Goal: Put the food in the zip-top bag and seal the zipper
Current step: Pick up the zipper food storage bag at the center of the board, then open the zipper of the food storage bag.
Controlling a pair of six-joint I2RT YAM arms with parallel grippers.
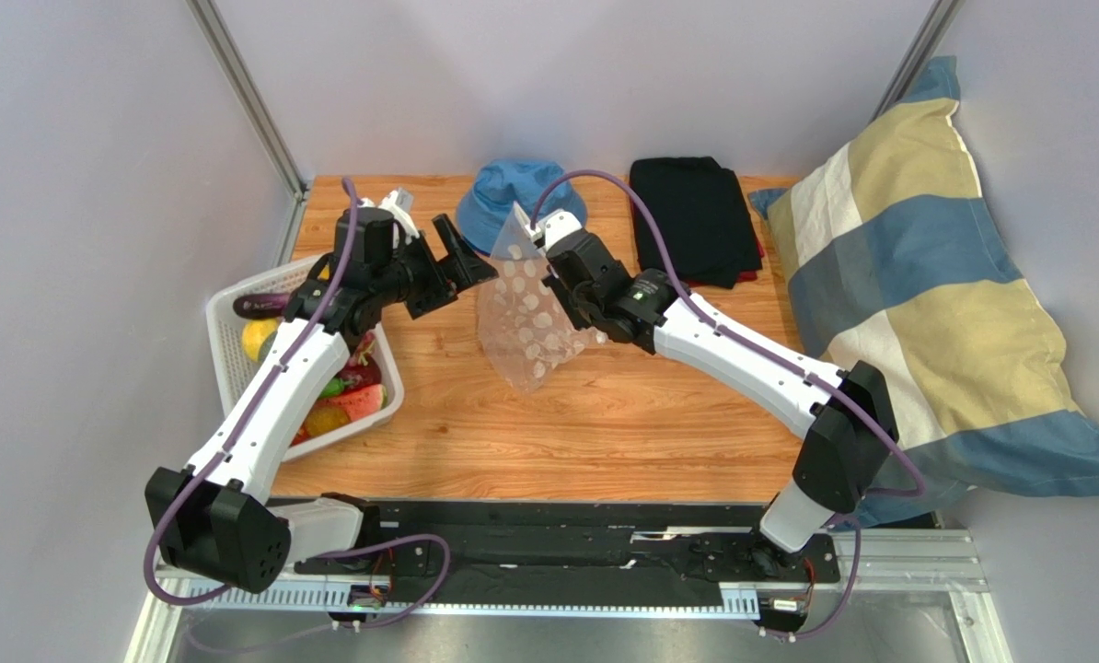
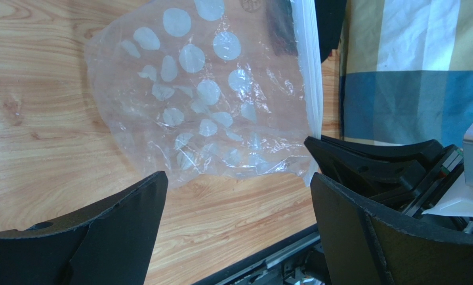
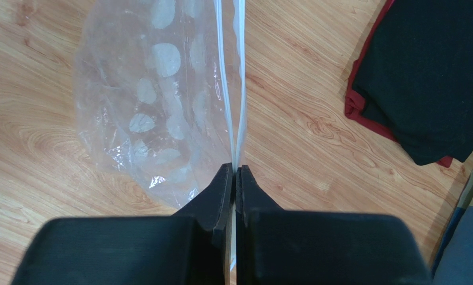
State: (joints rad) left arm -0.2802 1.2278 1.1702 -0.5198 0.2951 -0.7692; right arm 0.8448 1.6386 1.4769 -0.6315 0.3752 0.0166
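Note:
My right gripper pinches both zipper strips (image 3: 233,148) together, so my left gripper should take one zipper strip before my right gripper opens and pulls the other zipper strip away.
The clear zip-top bag (image 1: 528,311) with white dots hangs above the table, held up by my right gripper (image 1: 558,256). In the right wrist view the jaws (image 3: 236,169) are shut on the bag's zipper strip (image 3: 230,89). The bag (image 2: 203,101) shows empty in the left wrist view, its zipper (image 2: 311,77) along its right side. My left gripper (image 1: 469,256) is open and empty, just left of the bag's top edge. The food (image 1: 327,394) lies in the white mesh basket (image 1: 230,352) at the left, partly hidden by the left arm.
A blue hat (image 1: 514,194) and folded black cloth (image 1: 696,214) lie at the table's back. A striped pillow (image 1: 915,276) fills the right side. A black rail (image 1: 583,518) runs along the near edge.

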